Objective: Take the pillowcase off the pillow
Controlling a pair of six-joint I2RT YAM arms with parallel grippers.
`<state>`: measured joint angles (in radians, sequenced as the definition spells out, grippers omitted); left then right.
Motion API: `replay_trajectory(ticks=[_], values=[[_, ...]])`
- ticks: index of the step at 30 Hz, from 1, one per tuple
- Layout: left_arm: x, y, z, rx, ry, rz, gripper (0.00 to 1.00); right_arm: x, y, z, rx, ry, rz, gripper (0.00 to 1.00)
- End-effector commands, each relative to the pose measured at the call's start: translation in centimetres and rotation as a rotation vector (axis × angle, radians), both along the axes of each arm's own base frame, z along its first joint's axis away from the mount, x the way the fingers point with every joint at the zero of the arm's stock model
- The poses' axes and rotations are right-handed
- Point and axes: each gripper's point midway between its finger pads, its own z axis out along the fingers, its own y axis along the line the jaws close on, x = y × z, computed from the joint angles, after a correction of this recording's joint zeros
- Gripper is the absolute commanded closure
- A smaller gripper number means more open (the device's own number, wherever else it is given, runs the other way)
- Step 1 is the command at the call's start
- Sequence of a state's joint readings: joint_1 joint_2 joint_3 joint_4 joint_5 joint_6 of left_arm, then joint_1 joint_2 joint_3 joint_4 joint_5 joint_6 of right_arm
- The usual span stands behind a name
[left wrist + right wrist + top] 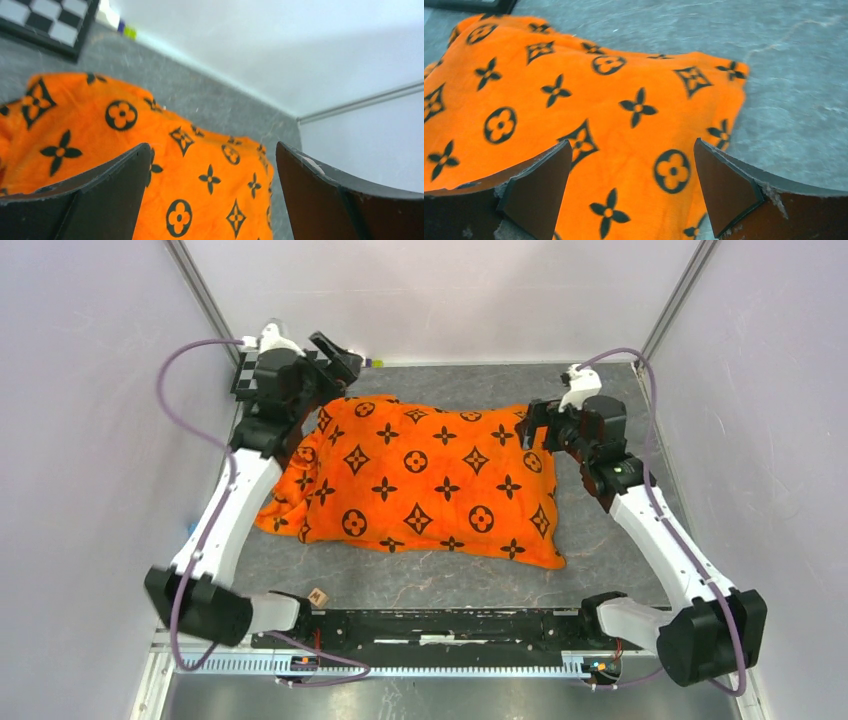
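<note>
The pillowcase's loose, bunched end [288, 502] is far from where my right gripper hovers, so next my right gripper moves across and pinches the fabric [346, 494] beside that end while my left gripper opens it.
The bright orange pillowcase [420, 480] with black flower and star motifs lies across the middle of the grey table. It is puffed up, and the pillow is hidden inside it. My left gripper [340, 360] is open and empty, hovering above the case's far left corner. In the left wrist view [212, 147] the orange fabric [200, 170] lies beyond the spread jaws. My right gripper [535, 425] is open and empty at the case's far right corner. In the right wrist view [632, 144] the fabric [589, 110] fills the space beyond the jaws.
A black-and-white checkerboard [245, 375] stands at the back left and also shows in the left wrist view [50, 20]. A small wooden cube [318, 597] lies near the front rail. A small green object [375, 363] sits by the back wall. Walls enclose three sides.
</note>
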<state>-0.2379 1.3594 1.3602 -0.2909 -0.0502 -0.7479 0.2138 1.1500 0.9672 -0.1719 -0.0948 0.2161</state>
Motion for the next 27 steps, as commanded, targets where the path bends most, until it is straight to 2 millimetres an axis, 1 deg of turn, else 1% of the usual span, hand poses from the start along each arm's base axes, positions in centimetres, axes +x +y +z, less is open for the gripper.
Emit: replay_trajectory(ticks=[1, 2, 3, 4, 6, 8, 11, 14, 17, 19, 20, 23, 25, 27], values=[[-3.2, 3.7, 0.6, 0.071, -0.03, 0.139, 0.0, -1.3, 4.3, -0.2, -0.061, -0.005, 0.107, 0.03], [-4.0, 3.4, -0.6, 0.029, -0.038, 0.127, 0.0, -1.8, 5.4, -0.6, -0.07, 0.006, 0.127, 0.03], [-4.4, 3.0, -1.3, -0.015, -0.065, 0.109, 0.02, -2.4, 6.5, -0.9, -0.078, 0.009, 0.147, 0.03], [-5.3, 3.0, -2.6, -0.035, -0.06, 0.107, 0.02, -2.9, 7.4, -1.3, -0.086, 0.013, 0.159, 0.03], [-6.4, 3.5, -5.0, -0.035, -0.031, 0.128, 0.03, -4.1, 9.5, -2.3, -0.104, 0.026, 0.203, 0.03], [-7.4, 4.1, -6.6, -0.006, 0.002, 0.143, 0.02, -5.5, 11.3, -3.7, -0.13, 0.05, 0.254, 0.03], [-8.8, 4.4, -8.3, 0.017, 0.036, 0.13, 0.02, -7.3, 12.8, -6.5, -0.18, 0.101, 0.315, 0.02], [-10.0, 4.7, -9.1, 0.023, 0.036, 0.128, 0.0, -8.9, 13.2, -10.1, -0.23, 0.173, 0.356, 0.02], [-10.8, 4.8, -9.5, 0.038, 0.035, 0.116, 0.0, -9.9, 12.2, -13.1, -0.291, 0.243, 0.358, 0.02], [-11.4, 4.7, -9.8, 0.045, 0.044, 0.098, 0.0, -10.3, 11.1, -14.5, -0.326, 0.265, 0.332, 0.02], [-11.6, 4.5, -9.9, 0.041, 0.045, 0.086, 0.0, -10.3, 10.6, -14.8, -0.336, 0.267, 0.311, 0.02], [-12.6, 3.2, -10.9, -0.029, 0.036, 0.025, 0.0, -9.8, 7.5, -15.5, -0.394, 0.262, 0.172, 0.02], [-13.1, 2.5, -11.9, -0.081, 0.032, 0.001, 0.0, -9.1, 4.9, -15.8, -0.414, 0.268, 0.085, 0.02], [-13.6, 2.4, -13.1, -0.098, 0.05, 0.0, 0.0, -8.2, 1.9, -16.4, -0.403, 0.294, -0.007, 0.02]])
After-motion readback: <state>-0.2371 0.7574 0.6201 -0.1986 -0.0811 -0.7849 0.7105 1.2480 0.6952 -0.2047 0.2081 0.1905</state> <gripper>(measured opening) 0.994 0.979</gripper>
